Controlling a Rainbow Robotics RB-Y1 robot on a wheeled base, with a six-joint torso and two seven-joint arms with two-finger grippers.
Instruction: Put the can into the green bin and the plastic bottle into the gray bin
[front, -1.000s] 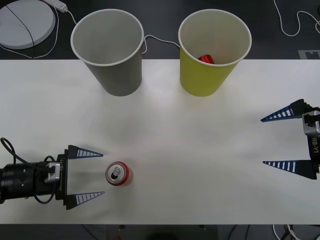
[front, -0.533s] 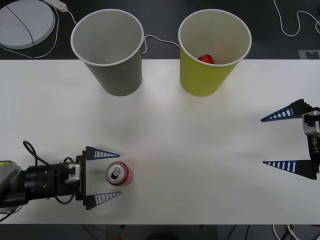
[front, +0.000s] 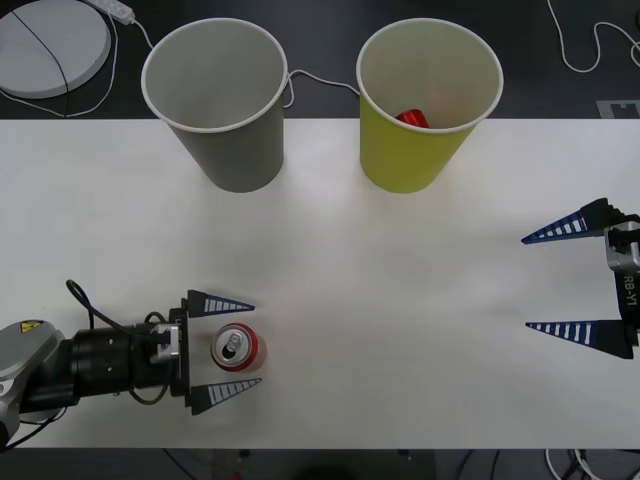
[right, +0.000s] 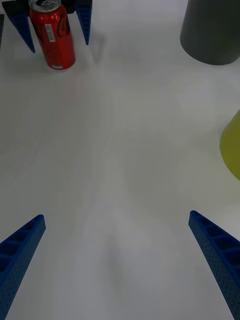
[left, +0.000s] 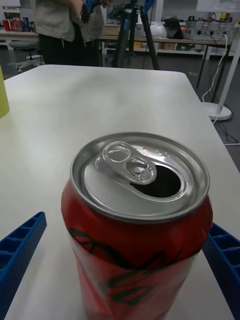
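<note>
The drinking hole (left: 161, 184) is already open and dark inside, so I expect the red can (front: 238, 348) to be empty and to stay dry when I tilt it and carry it.
The red can (front: 237, 349) stands upright near the table's front left, its silver top and pull tab (left: 131, 165) facing up. My left gripper (front: 256, 343) is open, one blue finger on each side of the can (left: 137, 235) with a gap on both sides. The gray bin (front: 232, 140) stands at the back left and the green bin (front: 415, 160) at the back centre-right, with a red object (front: 412, 118) inside it. My right gripper (front: 525, 283) waits open at the right edge. The right wrist view shows the can (right: 52, 37) far off. The plastic bottle is out of view.
The white table (front: 400, 300) has free room between the can and the bins. A white round disc (front: 50, 40) and cables (front: 320, 80) lie on the dark floor behind the table.
My left gripper has slid to the right along the table until its open fingers flank the can. The can, both bins and the right arm have stayed put.
</note>
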